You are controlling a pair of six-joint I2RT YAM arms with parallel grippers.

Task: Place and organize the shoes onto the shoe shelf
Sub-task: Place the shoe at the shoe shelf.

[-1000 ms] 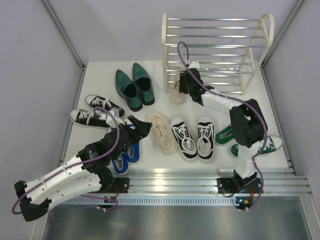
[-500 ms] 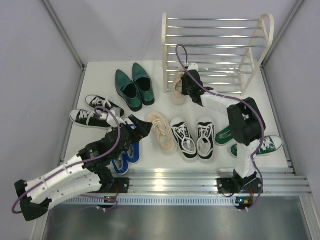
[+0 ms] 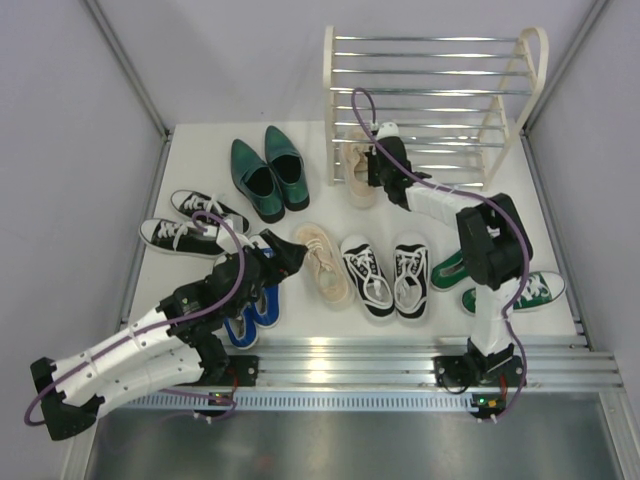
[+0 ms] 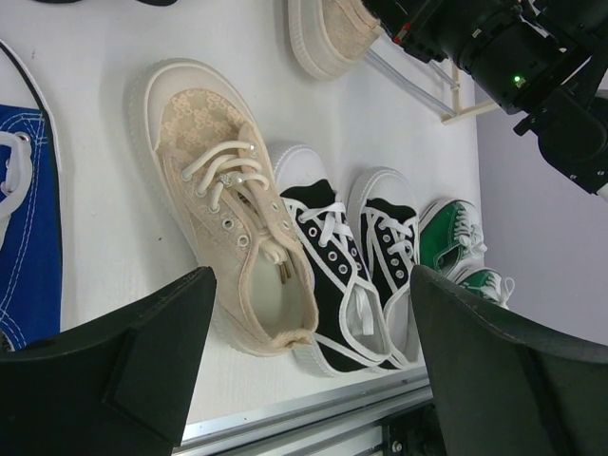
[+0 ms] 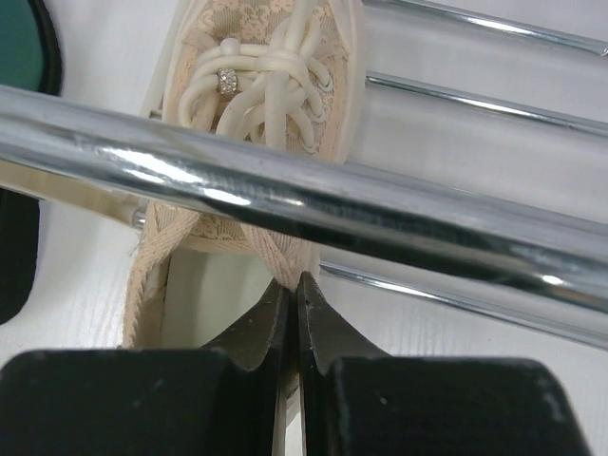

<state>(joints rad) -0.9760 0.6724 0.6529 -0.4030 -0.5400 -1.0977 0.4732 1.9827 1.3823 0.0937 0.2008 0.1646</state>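
The beige shoe's heel overhangs the shoe shelf's lowest level, so my right gripper should swap the shoe's side collar for its heel collar and push it deeper.
My right gripper (image 3: 372,172) is shut on the collar of a beige lace-up shoe (image 3: 356,165), holding it at the left end of the shoe shelf's (image 3: 331,100) lowest tier. In the right wrist view the fingertips (image 5: 294,285) pinch the shoe's (image 5: 266,85) collar edge beneath a chrome bar (image 5: 304,190). My left gripper (image 3: 290,258) is open and empty, above the table by the other beige shoe (image 3: 322,262). That shoe also shows in the left wrist view (image 4: 228,209), between the open jaws (image 4: 309,285).
Dark green dress shoes (image 3: 268,175) lie left of the shelf. One black-and-white pair (image 3: 190,225) lies at the left, another (image 3: 385,275) at the front middle. Blue sneakers (image 3: 255,305) lie under my left arm, green sneakers (image 3: 530,290) beside my right arm.
My right gripper has carried the beige shoe a little farther back, toward the shelf's bottom tier. My left arm has barely moved.
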